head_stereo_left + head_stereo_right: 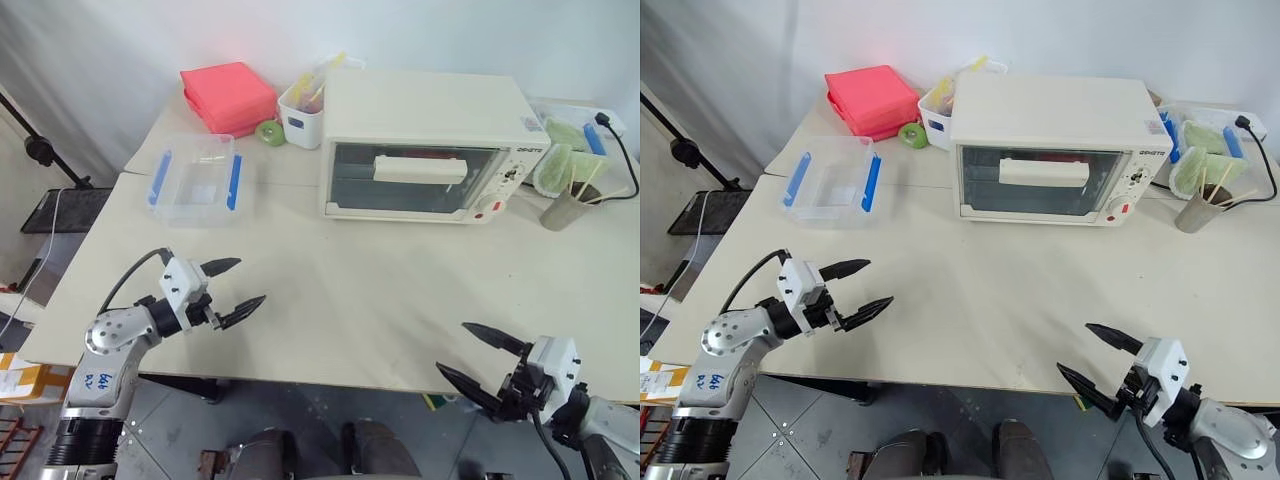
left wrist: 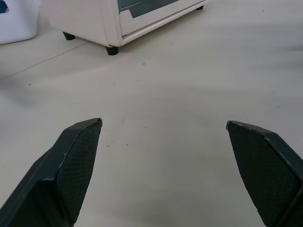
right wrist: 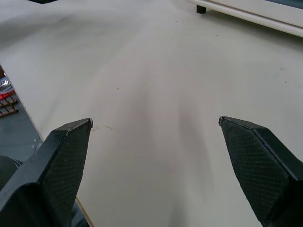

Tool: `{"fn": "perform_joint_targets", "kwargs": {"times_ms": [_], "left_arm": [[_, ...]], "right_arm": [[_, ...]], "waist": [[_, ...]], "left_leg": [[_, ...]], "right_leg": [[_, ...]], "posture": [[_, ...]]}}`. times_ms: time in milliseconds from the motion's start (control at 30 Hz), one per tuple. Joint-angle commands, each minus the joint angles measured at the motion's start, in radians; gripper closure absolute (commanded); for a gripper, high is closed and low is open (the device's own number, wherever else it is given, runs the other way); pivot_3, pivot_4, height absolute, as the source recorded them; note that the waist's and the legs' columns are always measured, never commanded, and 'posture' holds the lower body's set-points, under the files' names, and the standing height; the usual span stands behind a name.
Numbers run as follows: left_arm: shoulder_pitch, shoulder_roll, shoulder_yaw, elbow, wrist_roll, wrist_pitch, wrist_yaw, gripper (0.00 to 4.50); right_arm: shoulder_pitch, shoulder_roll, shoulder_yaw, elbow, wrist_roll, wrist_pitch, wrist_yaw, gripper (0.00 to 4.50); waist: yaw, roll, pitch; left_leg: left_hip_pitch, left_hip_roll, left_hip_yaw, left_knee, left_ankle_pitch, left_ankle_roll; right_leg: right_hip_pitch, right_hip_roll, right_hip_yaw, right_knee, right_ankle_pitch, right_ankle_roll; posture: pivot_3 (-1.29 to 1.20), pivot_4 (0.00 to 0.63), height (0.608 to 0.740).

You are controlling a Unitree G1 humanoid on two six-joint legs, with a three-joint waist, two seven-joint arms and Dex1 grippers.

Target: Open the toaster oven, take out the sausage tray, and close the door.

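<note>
The toaster oven's glass [image 1: 424, 153] lets red show through above the handle, so I should expect a sausage [image 1: 440, 154] to come out on the tray when I pull it.
The cream-white toaster oven [image 1: 430, 112] stands at the back of the table, right of centre. Its glass door [image 1: 410, 190] is shut, with the bar handle [image 1: 420, 168] across the upper part. I cannot make out the sausage tray behind the glass. My left gripper [image 1: 252, 280] hovers open over the table's front left, well short of the oven, with nothing between its fingers. In the left wrist view the oven's lower corner [image 2: 111, 28] lies ahead of the open gripper [image 2: 164, 124]. My right gripper [image 1: 450, 346] is open and empty at the table's front right edge.
A clear plastic box with blue clips [image 1: 195, 185] sits left of the oven. Behind it are a red stack [image 1: 230, 95], a green tape roll [image 1: 268, 132] and a white utensil tub [image 1: 300, 115]. A cup with sticks [image 1: 565, 208] and a black cable [image 1: 625, 150] stand to the oven's right.
</note>
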Motion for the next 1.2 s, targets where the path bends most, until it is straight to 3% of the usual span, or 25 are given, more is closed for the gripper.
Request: {"fn": "perform_joint_targets", "kwargs": {"times_ms": [33,267,400,567,700,900,1033,1200], "left_arm": [[-0.024,0.007,0.005,-0.010,-0.019,0.014,-0.010,0.03],[-0.106,0.059,0.089,-0.046,-0.309,0.259,-0.157,0.03],[-0.143,0.071,0.076,-0.055,-0.307,0.258,-0.191,0.03],[-0.191,0.015,0.047,-0.081,-0.313,0.273,-0.151,0.03],[-0.186,-0.010,0.042,-0.098,-0.310,0.284,-0.131,0.03],[-0.178,-0.027,0.039,-0.101,-0.307,0.290,-0.110,0.03],[-0.186,-0.034,0.043,-0.093,-0.308,0.301,-0.088,0.03],[-0.239,-0.034,0.067,-0.055,-0.321,0.324,-0.063,0.03]], "right_arm": [[-0.025,-0.002,-0.019,-0.022,0.057,0.028,-0.011,0.00],[-0.331,-0.064,-0.048,0.019,0.205,0.253,-0.116,0.00],[-0.492,-0.085,-0.031,0.115,0.188,0.288,-0.119,0.00],[-0.780,-0.053,0.010,0.319,0.121,0.270,-0.158,0.00],[-0.901,-0.024,0.043,0.401,0.075,0.231,-0.141,0.00],[-0.945,-0.001,0.082,0.368,0.083,0.245,-0.094,0.00],[-0.894,-0.019,0.102,0.287,0.093,0.266,-0.043,0.00],[-0.765,-0.080,0.125,0.232,-0.005,0.137,0.056,0.00]], "waist": [[0.000,0.000,0.000],[-0.005,0.000,0.000],[-0.002,0.000,0.000],[-0.002,0.000,0.000],[-0.004,0.002,0.001],[-0.004,0.002,0.001],[-0.012,0.002,0.001],[-0.023,0.002,0.001]], "left_leg": [[0.000,0.000,0.000,0.000,0.000,0.000],[0.000,0.000,0.000,0.002,0.001,-0.001],[-0.001,0.000,0.000,0.002,0.001,-0.001],[-0.004,0.000,0.000,0.005,0.001,0.000],[-0.005,0.001,0.000,0.008,0.001,0.001],[-0.005,0.003,0.000,0.008,0.001,0.000],[-0.005,0.003,0.000,0.008,0.001,0.000],[-0.005,0.007,0.001,0.008,0.000,-0.002]], "right_leg": [[0.000,0.000,0.000,0.000,0.000,0.000],[-0.002,0.000,0.000,0.003,0.000,0.000],[-0.002,0.000,-0.002,0.003,0.000,0.000],[-0.003,0.000,-0.004,0.002,0.000,0.000],[-0.003,0.000,-0.004,0.004,0.000,0.000],[-0.004,0.001,-0.006,0.004,0.000,0.000],[-0.003,0.001,-0.008,0.004,0.000,0.000],[-0.004,0.000,-0.019,0.003,0.001,-0.002]], "posture": [[0.00,0.150,0.740],[0.00,0.150,0.740],[0.00,0.150,0.740],[0.00,0.150,0.740],[0.00,0.150,0.740],[0.00,0.150,0.740],[0.00,0.150,0.740],[0.00,0.150,0.740]]}}
